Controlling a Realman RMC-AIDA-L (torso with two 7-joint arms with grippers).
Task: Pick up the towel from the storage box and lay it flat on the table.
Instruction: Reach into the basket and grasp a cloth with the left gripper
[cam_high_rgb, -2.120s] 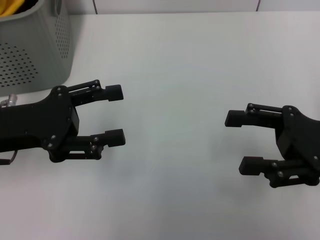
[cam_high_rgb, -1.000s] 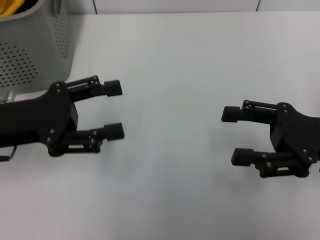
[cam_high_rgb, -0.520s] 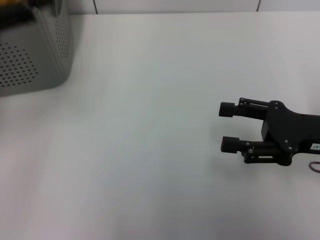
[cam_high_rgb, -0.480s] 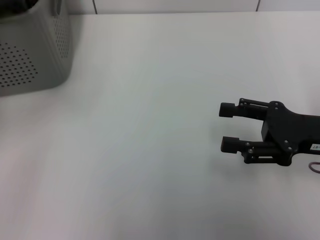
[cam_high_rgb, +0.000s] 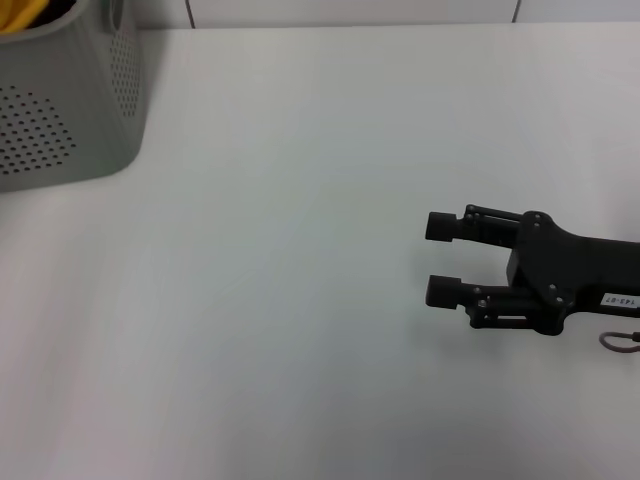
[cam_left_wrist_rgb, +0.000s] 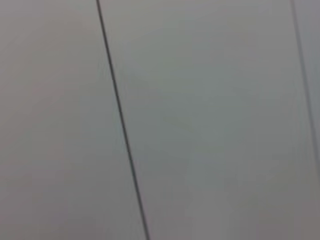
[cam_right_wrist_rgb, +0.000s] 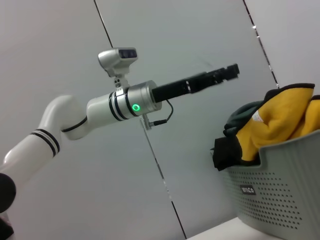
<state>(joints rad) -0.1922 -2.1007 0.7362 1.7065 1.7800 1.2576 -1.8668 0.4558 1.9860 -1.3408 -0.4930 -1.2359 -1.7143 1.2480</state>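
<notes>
The towel's bunched top (cam_right_wrist_rgb: 278, 112) sticks up above the storage box's rim (cam_right_wrist_rgb: 289, 141). My left gripper should now move over the box and down until its fingers are on both sides of the towel.
The light grey storage box (cam_high_rgb: 60, 110) stands at the table's far left corner, with a bit of yellow towel (cam_high_rgb: 20, 12) showing over its rim. In the right wrist view the towel (cam_right_wrist_rgb: 282, 117) lies bunched in the storage box (cam_right_wrist_rgb: 280, 195) together with dark cloth. My right gripper (cam_high_rgb: 438, 258) hovers open and empty low over the white table (cam_high_rgb: 300, 200) at the right, far from the box. My left gripper (cam_right_wrist_rgb: 234, 70) is raised high in the air, seen edge-on above and short of the box. It is outside the head view.
The left wrist view shows only a grey wall panel with a dark seam (cam_left_wrist_rgb: 120, 125). A thin cable loop (cam_high_rgb: 620, 342) hangs by the right wrist. A grey panelled wall rises behind the table.
The left arm, which hovered open beside the box a second ago, has risen out of the head view. The right gripper has shifted left and lower, and its fingers have stayed wide open.
</notes>
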